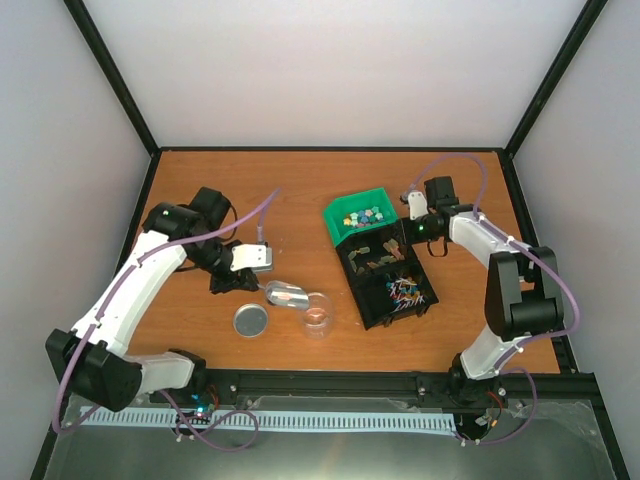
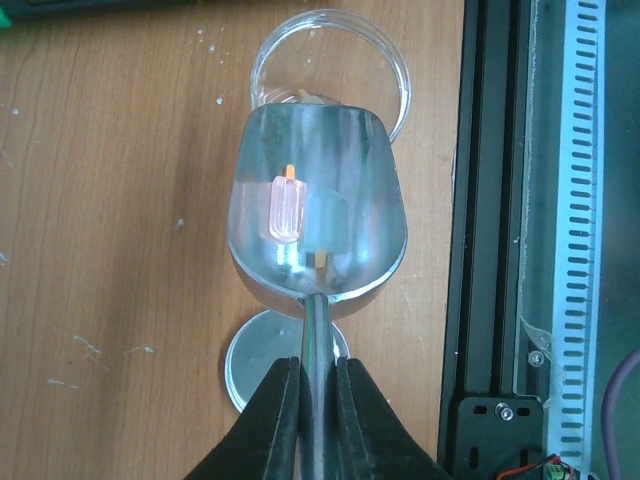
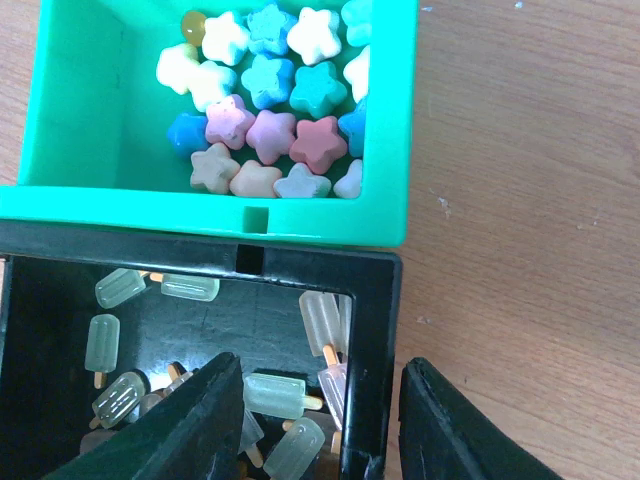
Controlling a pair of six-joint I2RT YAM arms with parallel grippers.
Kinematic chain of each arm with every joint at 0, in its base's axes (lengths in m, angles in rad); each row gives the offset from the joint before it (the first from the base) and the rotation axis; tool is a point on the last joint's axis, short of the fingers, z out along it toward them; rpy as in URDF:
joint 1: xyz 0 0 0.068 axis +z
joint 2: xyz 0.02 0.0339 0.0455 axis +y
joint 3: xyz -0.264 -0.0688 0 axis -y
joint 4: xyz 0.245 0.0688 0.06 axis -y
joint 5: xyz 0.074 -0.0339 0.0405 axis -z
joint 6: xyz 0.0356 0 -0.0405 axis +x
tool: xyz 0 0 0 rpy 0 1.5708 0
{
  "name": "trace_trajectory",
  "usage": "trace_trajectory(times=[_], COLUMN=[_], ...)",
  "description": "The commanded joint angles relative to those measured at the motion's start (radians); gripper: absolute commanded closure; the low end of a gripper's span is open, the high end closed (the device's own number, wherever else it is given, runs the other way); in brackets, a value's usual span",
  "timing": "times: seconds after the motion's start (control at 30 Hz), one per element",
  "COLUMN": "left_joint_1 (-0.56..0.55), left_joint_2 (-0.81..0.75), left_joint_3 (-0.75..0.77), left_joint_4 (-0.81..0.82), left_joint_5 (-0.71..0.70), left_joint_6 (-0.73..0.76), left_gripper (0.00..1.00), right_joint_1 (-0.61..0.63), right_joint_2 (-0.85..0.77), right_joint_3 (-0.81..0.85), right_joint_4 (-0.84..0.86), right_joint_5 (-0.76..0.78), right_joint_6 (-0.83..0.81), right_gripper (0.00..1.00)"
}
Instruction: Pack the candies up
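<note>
The black tray's side (image 3: 371, 372) is between my right gripper's open fingers, so my right gripper should clamp that side (image 3: 363, 445) and hold the tray steady before my left gripper scoops lolly-shaped pieces.
The candies (image 3: 275, 95) are star-shaped pieces in pink, blue, white and tan, heaped in a green bin (image 3: 200, 215), which also shows in the top view (image 1: 340, 212). My right gripper (image 3: 320, 365) is open, its jaws straddling the right wall of a black tray (image 3: 375, 330) just below that bin. My left gripper (image 2: 318, 365) is shut on the handle of a metal scoop (image 2: 315, 160). The scoop carries a pink and a pale blue-green lolly-shaped piece and hovers over the near rim of a clear jar (image 2: 395, 60). Something pink lies in the jar (image 1: 318, 316).
A round metal lid (image 2: 250, 365) lies on the table under the scoop handle, left of the jar (image 1: 250, 321). The black tray (image 1: 365, 300) holds pale lolly-shaped pieces and, nearer, thin multicoloured sticks (image 1: 405, 292). A black rail (image 2: 500, 250) runs along the table's near edge.
</note>
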Motion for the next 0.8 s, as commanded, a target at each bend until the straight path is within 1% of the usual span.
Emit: trace_trajectory(times=[0.0,0.17,0.33,0.47,0.77], left_joint_1=[-0.013,-0.015,-0.079,-0.114,-0.115], left_joint_2=[0.013,0.020,0.029,0.033,0.064], left_joint_3=[0.059,0.092,0.126,0.133,0.184], left_joint_4=[-0.031,-0.053,-0.081,-0.068,-0.066], left_joint_5=[-0.024,-0.058,-0.097,-0.108,-0.128], left_joint_6=[-0.011,-0.006,-0.044,-0.089,-0.094], left_gripper=[0.99,0.99,0.99,0.99,0.99], right_joint_1=[-0.001,-0.001,-0.001,-0.001,0.001], right_joint_2=[-0.042,-0.044,-0.039,-0.038,-0.026], right_joint_3=[0.028,0.033,0.037,0.036,0.035], right_joint_4=[-0.015,-0.040,-0.061,-0.082,-0.112], right_joint_5=[-0.002,0.019,0.022,0.030,0.035], right_joint_6=[-0.003,-0.010,-0.014,-0.023,-0.039], right_gripper=[0.57,0.56,0.53,0.53,0.56])
